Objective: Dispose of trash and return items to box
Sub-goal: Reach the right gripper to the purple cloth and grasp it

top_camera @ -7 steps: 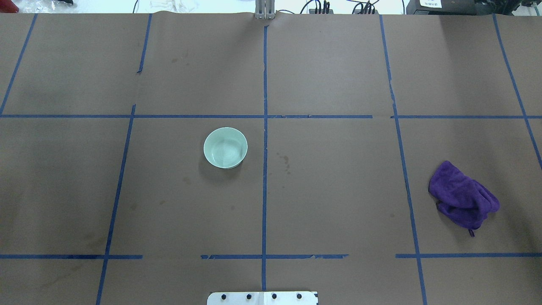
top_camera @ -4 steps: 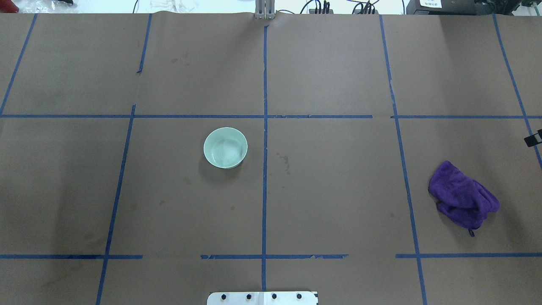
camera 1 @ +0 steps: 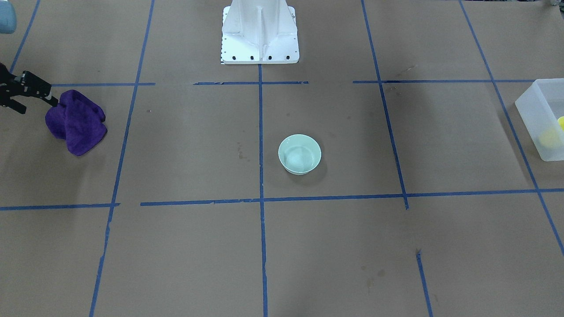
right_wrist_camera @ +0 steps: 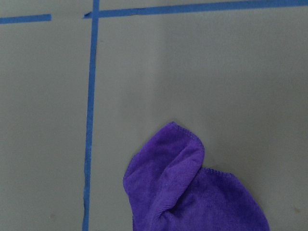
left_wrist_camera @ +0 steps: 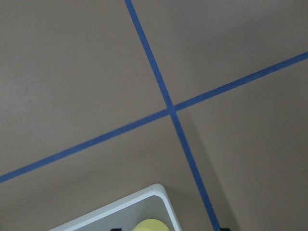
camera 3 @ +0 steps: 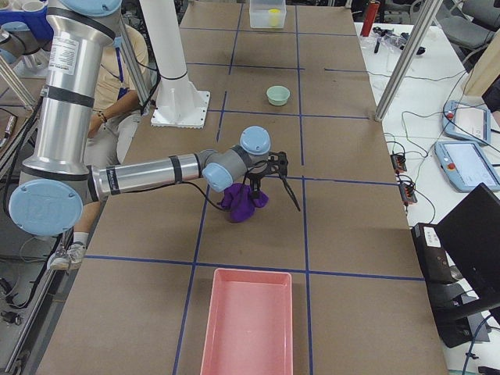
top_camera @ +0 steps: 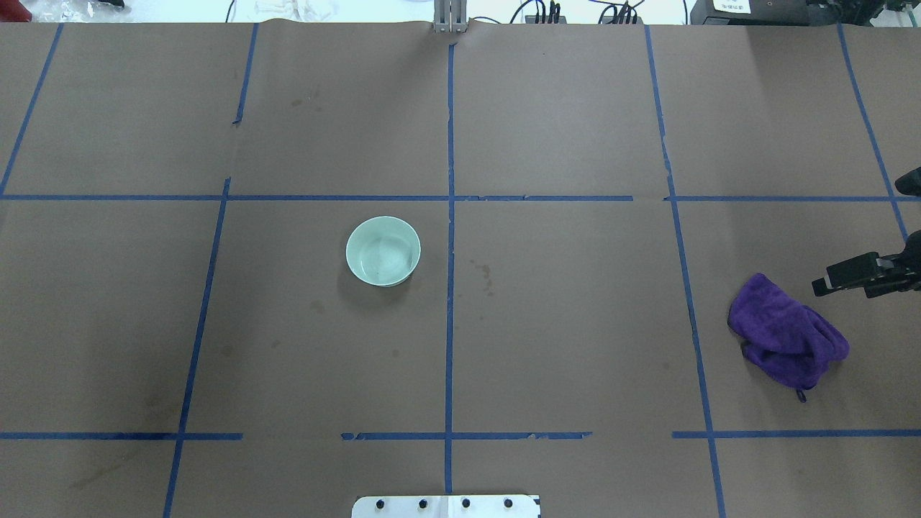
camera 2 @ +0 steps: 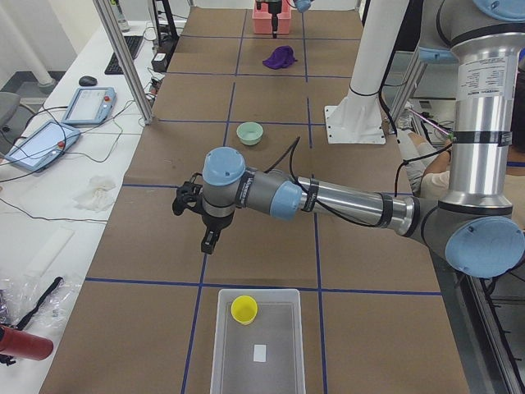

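My gripper will lift and carry the purple cloth (camera 1: 79, 126). The cloth lies heaped in overlapping folds (camera 1: 67, 116), so it will stay bunched up with its loose ends hanging down.
A small yellow cup (camera 2: 244, 309) stands inside the frosted translucent box (camera 2: 283, 345) at the table's left end. Both show at the edge of the front view, cup (camera 1: 561, 123) and box (camera 1: 531, 110). My left gripper (camera 2: 194, 223) hangs above the table just short of the box. In its wrist view only two dark tips show, far apart, over the box corner (left_wrist_camera: 154, 192) and cup (left_wrist_camera: 151, 224). My right gripper (top_camera: 860, 237) is open and empty beside a crumpled purple cloth (top_camera: 784, 334), which also shows in the right wrist view (right_wrist_camera: 192, 192).
A pale green bowl (top_camera: 383, 251) sits left of the table's centre line. A pink tray (camera 3: 248, 324) lies at the table's right end. The white pedestal base (camera 1: 259, 33) stands at the robot's side. Blue tape lines cross the brown table.
My right gripper has come into the overhead view from the right edge and moved in toward the purple cloth. The bowl and the cloth have not moved.
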`<state>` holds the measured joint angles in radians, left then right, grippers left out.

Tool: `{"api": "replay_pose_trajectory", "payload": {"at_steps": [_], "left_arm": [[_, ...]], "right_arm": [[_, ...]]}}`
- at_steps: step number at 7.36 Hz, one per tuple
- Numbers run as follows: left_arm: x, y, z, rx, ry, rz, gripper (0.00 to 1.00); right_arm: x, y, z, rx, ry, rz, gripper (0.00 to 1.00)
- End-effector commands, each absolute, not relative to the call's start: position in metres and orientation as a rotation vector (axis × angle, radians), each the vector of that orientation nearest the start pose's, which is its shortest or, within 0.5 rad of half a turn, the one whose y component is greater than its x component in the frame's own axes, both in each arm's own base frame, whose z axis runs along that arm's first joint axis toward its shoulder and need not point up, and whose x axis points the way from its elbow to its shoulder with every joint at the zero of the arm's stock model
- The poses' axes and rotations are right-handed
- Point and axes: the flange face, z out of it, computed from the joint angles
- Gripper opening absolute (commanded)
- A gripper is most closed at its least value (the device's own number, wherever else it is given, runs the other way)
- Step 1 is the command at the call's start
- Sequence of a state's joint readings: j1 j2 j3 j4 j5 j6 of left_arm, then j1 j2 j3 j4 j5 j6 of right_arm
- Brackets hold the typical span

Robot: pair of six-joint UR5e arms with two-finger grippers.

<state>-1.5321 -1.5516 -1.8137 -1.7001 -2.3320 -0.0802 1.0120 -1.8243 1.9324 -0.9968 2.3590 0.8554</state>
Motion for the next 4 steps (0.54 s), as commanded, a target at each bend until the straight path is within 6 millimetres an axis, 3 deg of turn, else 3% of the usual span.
{"api": "replay_pose_trajectory", "payload": {"at_steps": [1,3,4], "left_arm": [[-0.024,-0.502,0.506,0.286,0.789,0.068,0.8],[0.001,-0.509,0.493,0.265,0.806,0.06,0.8],[0.012,-0.51,0.49,0.248,0.814,0.051,0.8]], "right_arm": [[-0.191,-0.356,0.529,-0.048,-0.974,0.051,1.0],[-0.226,-0.343,0.539,-0.016,-0.9,0.003,1.0],[-0.228,-0.341,0.541,-0.008,-0.886,0.001,0.24]]}}
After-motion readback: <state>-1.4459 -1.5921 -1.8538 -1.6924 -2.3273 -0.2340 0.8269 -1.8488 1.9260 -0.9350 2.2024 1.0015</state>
